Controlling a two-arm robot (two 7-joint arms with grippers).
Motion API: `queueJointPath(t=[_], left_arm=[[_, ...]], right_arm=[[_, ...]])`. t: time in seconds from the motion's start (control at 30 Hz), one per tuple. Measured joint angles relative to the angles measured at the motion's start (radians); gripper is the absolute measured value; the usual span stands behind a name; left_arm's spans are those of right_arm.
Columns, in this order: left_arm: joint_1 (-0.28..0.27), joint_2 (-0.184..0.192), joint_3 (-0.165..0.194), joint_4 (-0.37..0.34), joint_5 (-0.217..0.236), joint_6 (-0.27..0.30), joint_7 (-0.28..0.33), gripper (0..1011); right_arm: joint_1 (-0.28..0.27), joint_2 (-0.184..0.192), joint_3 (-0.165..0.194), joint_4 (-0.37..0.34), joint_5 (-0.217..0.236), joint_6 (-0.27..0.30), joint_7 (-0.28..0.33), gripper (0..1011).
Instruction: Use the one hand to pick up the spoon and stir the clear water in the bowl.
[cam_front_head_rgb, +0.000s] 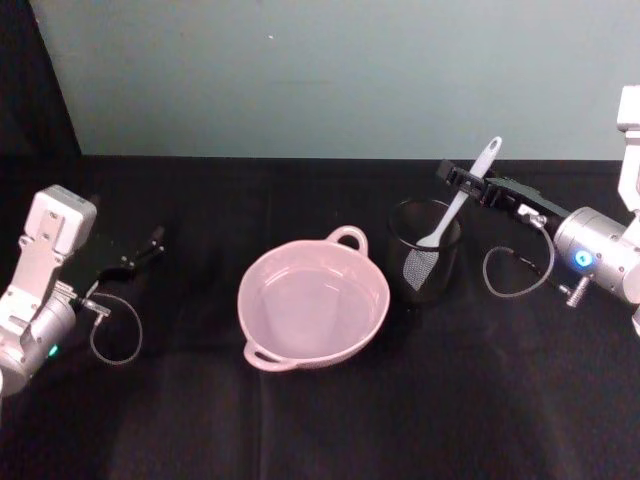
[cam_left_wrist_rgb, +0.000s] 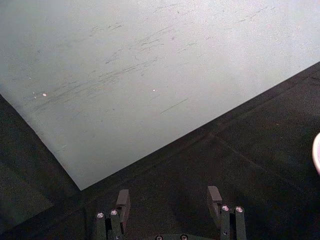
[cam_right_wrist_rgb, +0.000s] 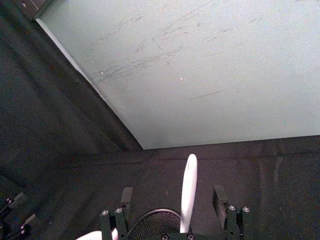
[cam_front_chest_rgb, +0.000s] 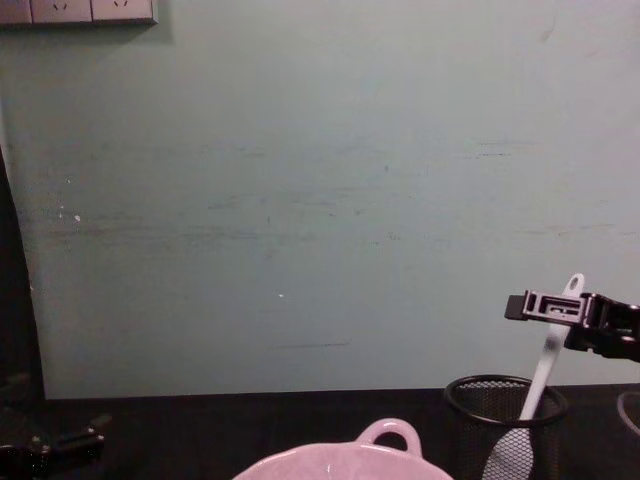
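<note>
The white spoon (cam_front_chest_rgb: 545, 365) will slide out when I lift, and the cup will stay in place, because the spoon's blade is narrower than the black mesh cup's opening (cam_front_chest_rgb: 505, 399).
The white spoon (cam_front_head_rgb: 458, 205) stands tilted in a black mesh cup (cam_front_head_rgb: 425, 252), blade down and handle up. My right gripper (cam_front_head_rgb: 472, 183) is open around the upper handle; in the right wrist view the spoon handle (cam_right_wrist_rgb: 189, 192) rises between the two fingers with a gap on each side. From the chest view the right gripper (cam_front_chest_rgb: 545, 306) sits just below the spoon's (cam_front_chest_rgb: 548, 362) top end. The pale pink bowl (cam_front_head_rgb: 262, 345), holding clear water, rests on the table left of the cup. My left gripper (cam_front_head_rgb: 145, 250) is parked open at the far left, low over the cloth.
A black cloth covers the table, and a pale green wall (cam_front_chest_rgb: 320, 200) stands close behind it. The mesh cup (cam_front_chest_rgb: 505, 420) sits right beside the bowl's (cam_front_chest_rgb: 385, 437) far handle. A grey cable loop (cam_front_head_rgb: 515, 270) hangs off the right wrist.
</note>
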Motion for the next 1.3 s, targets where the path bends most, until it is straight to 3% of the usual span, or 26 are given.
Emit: queueJointPath(t=[0.8,1.07,1.3], left_arm=[[0.000,0.000,0.000,0.000,0.000,0.000,0.000,1011],[0.000,0.000,0.000,0.000,0.000,0.000,0.000,1011],[0.000,0.000,0.000,0.000,0.000,0.000,0.000,1011]], right_arm=[[0.015,-0.007,-0.011,0.018,0.000,-0.022,-0.003,1002],[0.014,-0.007,-0.010,0.017,0.000,-0.020,-0.004,852],[0.014,-0.007,-0.010,0.017,0.000,-0.020,-0.004,627]])
